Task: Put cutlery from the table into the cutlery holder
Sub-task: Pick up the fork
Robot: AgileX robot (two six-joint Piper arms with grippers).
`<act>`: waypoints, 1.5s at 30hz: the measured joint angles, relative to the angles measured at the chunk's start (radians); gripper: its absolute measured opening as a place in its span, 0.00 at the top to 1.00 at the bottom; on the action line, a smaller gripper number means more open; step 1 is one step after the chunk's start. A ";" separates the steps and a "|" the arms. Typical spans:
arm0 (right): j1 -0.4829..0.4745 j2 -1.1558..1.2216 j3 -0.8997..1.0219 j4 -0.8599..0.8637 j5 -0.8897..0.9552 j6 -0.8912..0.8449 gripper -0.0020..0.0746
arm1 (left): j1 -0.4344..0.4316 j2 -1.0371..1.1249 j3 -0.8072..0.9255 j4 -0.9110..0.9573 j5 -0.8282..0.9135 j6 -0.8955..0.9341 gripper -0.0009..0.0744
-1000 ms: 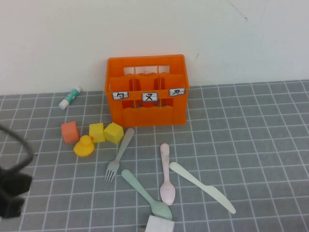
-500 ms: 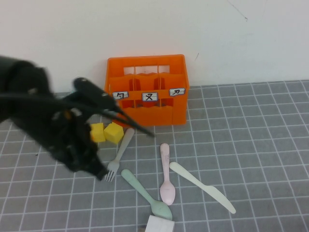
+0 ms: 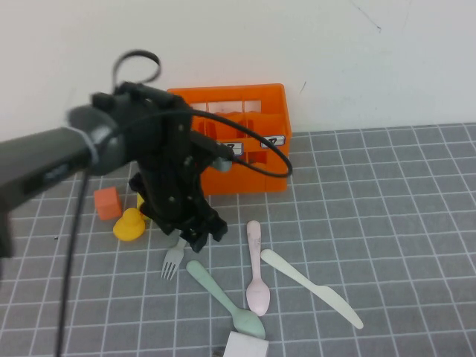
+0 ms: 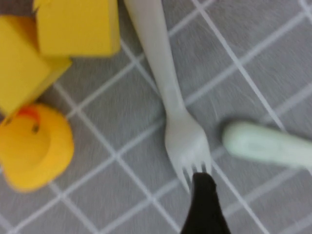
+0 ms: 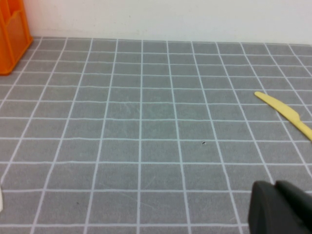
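Observation:
The fork's handle (image 4: 170, 92) is clear of the yellow cubes and mint-green spoon, so the robot's left gripper should keep going down and close across the fork handle's middle (image 4: 159, 56).
The orange cutlery holder (image 3: 245, 167) stands at the back of the grey gridded table (image 3: 387, 208). The grey-beige fork (image 3: 172, 261), mint-green spoon (image 3: 223, 297), pale pink spoon (image 3: 256, 271) and cream-white knife (image 3: 309, 286) lie in front of it. My left gripper (image 3: 198, 235) is open and low over the fork's handle. In the left wrist view one finger (image 4: 204, 204) sits at the fork's (image 4: 168, 97) tines, near the mint spoon's handle end (image 4: 263, 146). My right gripper (image 5: 282, 207) is shut and empty above bare table. Another, yellow knife (image 5: 285, 114) and the holder's corner (image 5: 12, 34) show ahead of it.
An orange cube (image 3: 107, 202) and a yellow duck (image 3: 128, 225) sit left of the fork. Two yellow cubes (image 4: 78, 24) lie beside the fork's handle. A white box (image 3: 245, 346) is at the front edge. The left arm hides the tube.
The left arm swung in from the left and came down over the fork's handle. The cutlery has not moved.

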 joint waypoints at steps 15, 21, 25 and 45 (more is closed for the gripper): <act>0.000 0.000 0.000 0.000 0.000 0.000 0.98 | 0.052 0.122 -0.023 0.050 -0.148 -0.123 0.42; 0.000 0.000 0.000 0.000 0.000 0.000 0.98 | 0.070 0.136 -0.024 0.006 -0.152 -0.087 0.41; 0.000 0.000 0.000 0.000 0.000 0.000 0.98 | 0.061 0.162 -0.025 -0.012 -0.159 -0.045 0.41; 0.000 0.000 0.000 0.000 0.000 0.000 0.98 | 0.059 0.170 -0.031 -0.030 -0.070 -0.033 0.86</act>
